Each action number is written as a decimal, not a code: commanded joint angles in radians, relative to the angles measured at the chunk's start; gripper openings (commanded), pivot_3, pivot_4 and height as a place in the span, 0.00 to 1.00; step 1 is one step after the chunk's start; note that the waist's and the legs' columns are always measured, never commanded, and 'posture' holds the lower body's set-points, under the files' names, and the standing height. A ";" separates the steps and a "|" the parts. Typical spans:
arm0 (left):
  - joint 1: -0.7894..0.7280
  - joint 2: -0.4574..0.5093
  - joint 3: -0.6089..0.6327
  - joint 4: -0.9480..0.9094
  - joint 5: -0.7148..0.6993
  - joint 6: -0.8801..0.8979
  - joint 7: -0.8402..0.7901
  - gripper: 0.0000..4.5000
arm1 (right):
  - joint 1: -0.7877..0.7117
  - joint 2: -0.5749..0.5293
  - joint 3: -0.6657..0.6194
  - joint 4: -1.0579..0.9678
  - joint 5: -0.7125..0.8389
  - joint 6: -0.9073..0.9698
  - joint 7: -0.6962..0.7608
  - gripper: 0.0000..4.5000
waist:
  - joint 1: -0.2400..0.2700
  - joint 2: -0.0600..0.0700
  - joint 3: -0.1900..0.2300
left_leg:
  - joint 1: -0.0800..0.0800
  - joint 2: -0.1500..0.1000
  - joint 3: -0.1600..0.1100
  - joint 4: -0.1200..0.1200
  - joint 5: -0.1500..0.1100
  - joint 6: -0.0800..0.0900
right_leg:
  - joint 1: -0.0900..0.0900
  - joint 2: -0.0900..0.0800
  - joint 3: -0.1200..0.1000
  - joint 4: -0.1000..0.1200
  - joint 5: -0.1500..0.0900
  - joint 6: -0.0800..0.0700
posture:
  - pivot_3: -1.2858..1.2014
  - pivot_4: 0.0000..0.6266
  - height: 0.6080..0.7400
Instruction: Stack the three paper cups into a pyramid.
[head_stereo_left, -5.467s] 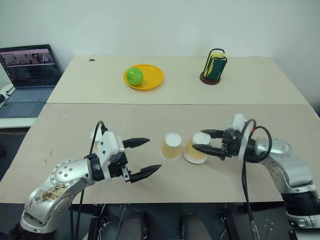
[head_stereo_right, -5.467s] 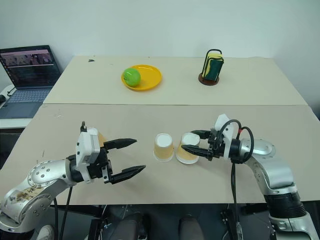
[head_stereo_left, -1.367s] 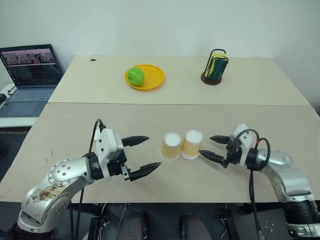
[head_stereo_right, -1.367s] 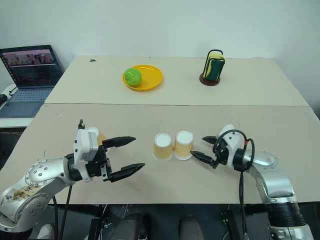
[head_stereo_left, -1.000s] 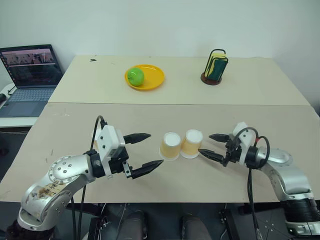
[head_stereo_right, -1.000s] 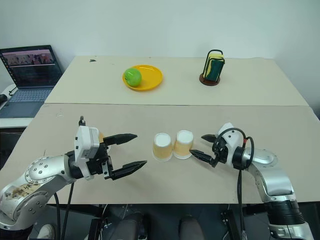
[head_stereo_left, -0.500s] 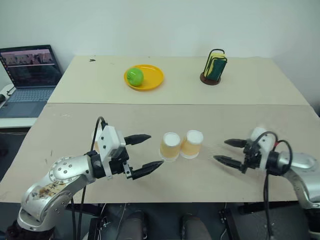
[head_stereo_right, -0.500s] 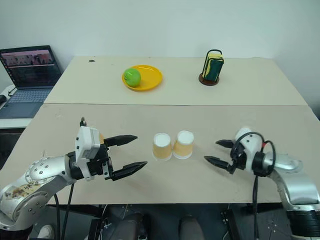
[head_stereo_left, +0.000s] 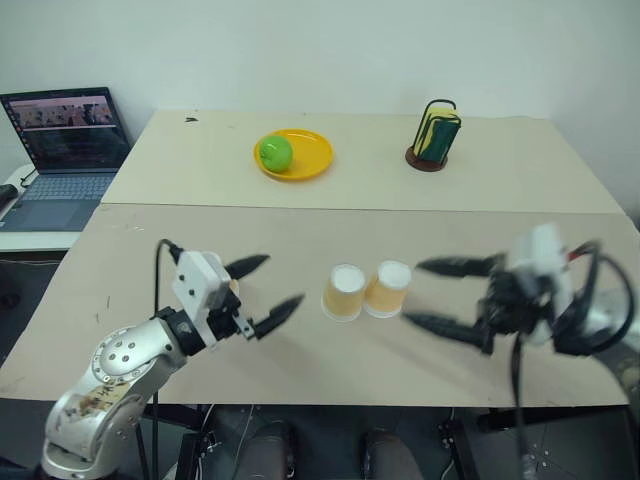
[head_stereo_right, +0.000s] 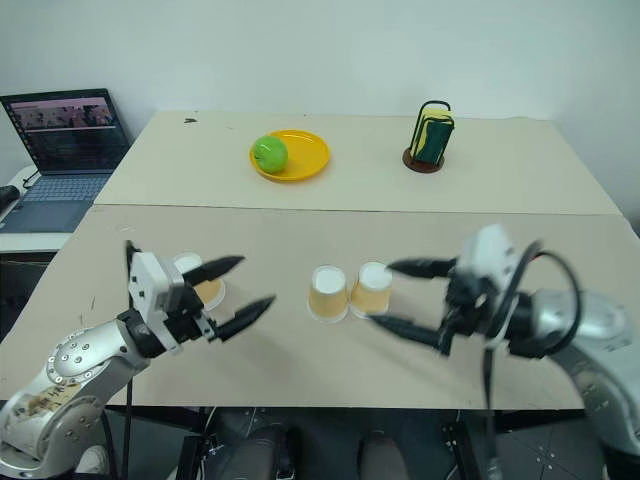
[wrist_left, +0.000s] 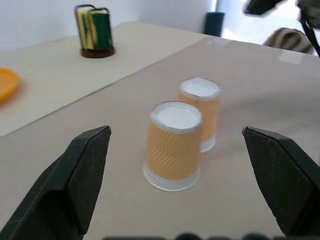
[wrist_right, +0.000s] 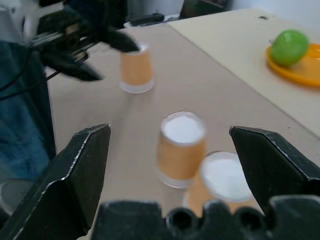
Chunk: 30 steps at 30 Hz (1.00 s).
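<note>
The third paper cup (head_stereo_left: 234, 287) will sit across the cup pair's closed bottoms (head_stereo_left: 348, 278) rather than nest when I lower it, since they face up side by side.
Two tan-orange paper cups (head_stereo_left: 344, 292) (head_stereo_left: 388, 288) stand upside down, side by side and touching, near the table's front middle. A third paper cup (head_stereo_right: 205, 288) stands upside down at the front left, just behind my left gripper (head_stereo_left: 285, 278). That gripper is open and empty and points toward the pair from their left. My right gripper (head_stereo_left: 412, 293) is open and empty too, raised above the table just right of the pair. In the right wrist view the pair (wrist_right: 181, 147) lies between its fingers (wrist_right: 85, 165), with the third cup (wrist_right: 136, 67) farther off. No pyramid stands.
A yellow plate (head_stereo_left: 310, 160) holding a green apple (head_stereo_left: 275, 153) sits at the back centre-left. A wire holder with sponges (head_stereo_left: 435, 135) stands at the back right. A laptop (head_stereo_left: 70, 140) rests on a side table at the left. A seam crosses the table (head_stereo_left: 300, 225).
My right gripper has lifted off the table and moved left toward the pair, staying open. My left gripper has shifted a little left, uncovering the third cup. The two cups have stayed put.
</note>
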<state>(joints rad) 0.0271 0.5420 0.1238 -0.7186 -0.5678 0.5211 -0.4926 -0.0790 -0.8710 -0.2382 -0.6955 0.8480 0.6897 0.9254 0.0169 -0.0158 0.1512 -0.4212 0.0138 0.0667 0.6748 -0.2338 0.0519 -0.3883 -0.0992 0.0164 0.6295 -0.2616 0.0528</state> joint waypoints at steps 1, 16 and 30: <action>0.055 -0.054 -0.037 -0.028 0.162 -0.094 0.115 1.00 | -0.022 -0.023 -0.009 -0.012 0.019 -0.011 0.023 0.99 | -0.003 0.000 0.000 | -0.001 0.000 0.000 0.001 0.000 0.001 | 0.000 0.000 0.000 0.000 0.000 0.001 | 0.52 0.24 0.96; 0.187 -0.217 0.029 -0.075 0.474 -0.238 0.363 1.00 | -0.110 -0.064 -0.059 0.112 -0.022 -0.037 0.044 0.99 | -0.003 -0.002 0.000 | -0.002 0.000 -0.001 0.002 -0.002 0.002 | 0.000 -0.009 -0.001 -0.002 0.001 0.001 | 0.52 0.24 0.96; 0.053 -0.206 0.089 0.208 0.293 -0.162 0.223 1.00 | -0.097 -0.064 -0.116 0.104 -0.005 -0.032 0.017 0.99 | -0.004 -0.002 0.000 | -0.002 -0.001 -0.001 0.002 -0.002 0.003 | 0.000 -0.007 -0.003 -0.002 0.001 0.001 | 0.52 0.24 0.96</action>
<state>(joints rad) 0.1049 0.3232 0.2182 -0.5170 -0.2675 0.3690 -0.2461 -0.1747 -0.9254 -0.3075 -0.5702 0.8304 0.6780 0.9480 0.0133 -0.0183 0.1511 -0.4230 0.0130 0.0660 0.6769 -0.2354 0.0544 -0.3883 -0.1064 0.0139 0.6279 -0.2602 0.0540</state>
